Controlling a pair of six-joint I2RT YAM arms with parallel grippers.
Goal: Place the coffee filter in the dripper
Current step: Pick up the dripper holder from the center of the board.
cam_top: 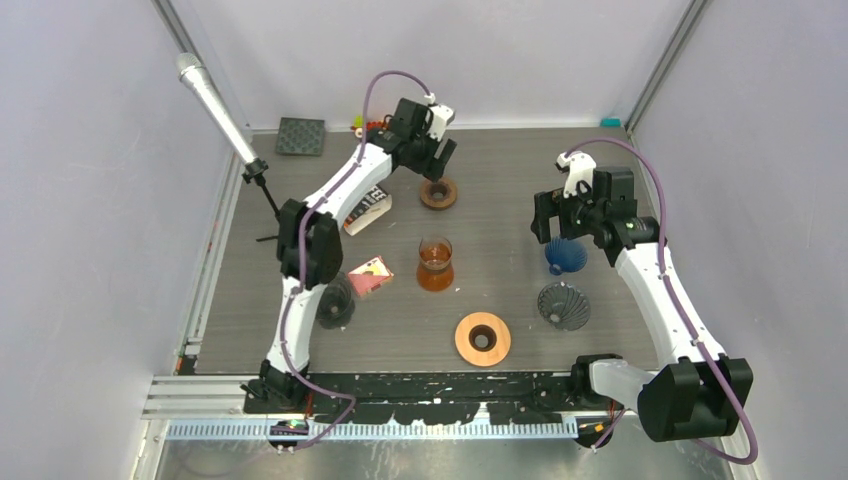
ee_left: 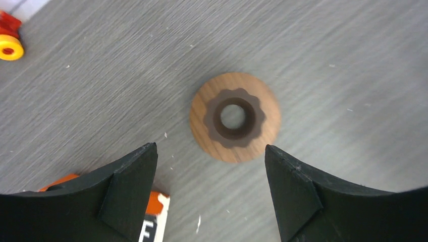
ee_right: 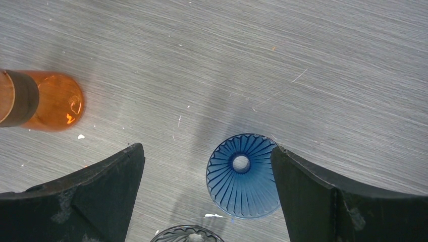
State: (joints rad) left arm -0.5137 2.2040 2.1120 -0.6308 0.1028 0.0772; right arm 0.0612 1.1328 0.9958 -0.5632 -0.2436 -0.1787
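Observation:
The dark wooden ring's hole point(cam_top: 437, 194) is open beneath my left gripper. I should go on down until one finger enters the hole, before closing on the ring's rim point(cam_top: 424, 196).
A blue ribbed cone dripper point(cam_top: 565, 255) lies on the grey table; in the right wrist view it point(ee_right: 242, 176) lies just inside my right finger. My right gripper point(cam_top: 553, 226) point(ee_right: 207, 148) is open and empty above it. A dark grey ribbed dripper point(cam_top: 565, 305) point(ee_right: 186, 234) sits nearer. A third dark cone point(cam_top: 336, 301) lies by the left arm. My left gripper point(cam_top: 440, 165) point(ee_left: 209, 148) is open and empty over a dark wooden ring point(cam_top: 438, 192) point(ee_left: 234, 117). I see no loose paper filter.
An amber glass carafe point(cam_top: 435, 265) point(ee_right: 45, 101) stands mid-table. A light wooden ring point(cam_top: 483, 338) lies near the front. An orange-and-white box point(cam_top: 368, 210) point(ee_left: 151, 222) and a pink packet point(cam_top: 370, 275) lie at left. A black mat point(cam_top: 301, 136), small toys point(ee_left: 9, 43) and a microphone point(cam_top: 215, 105) are at the back left.

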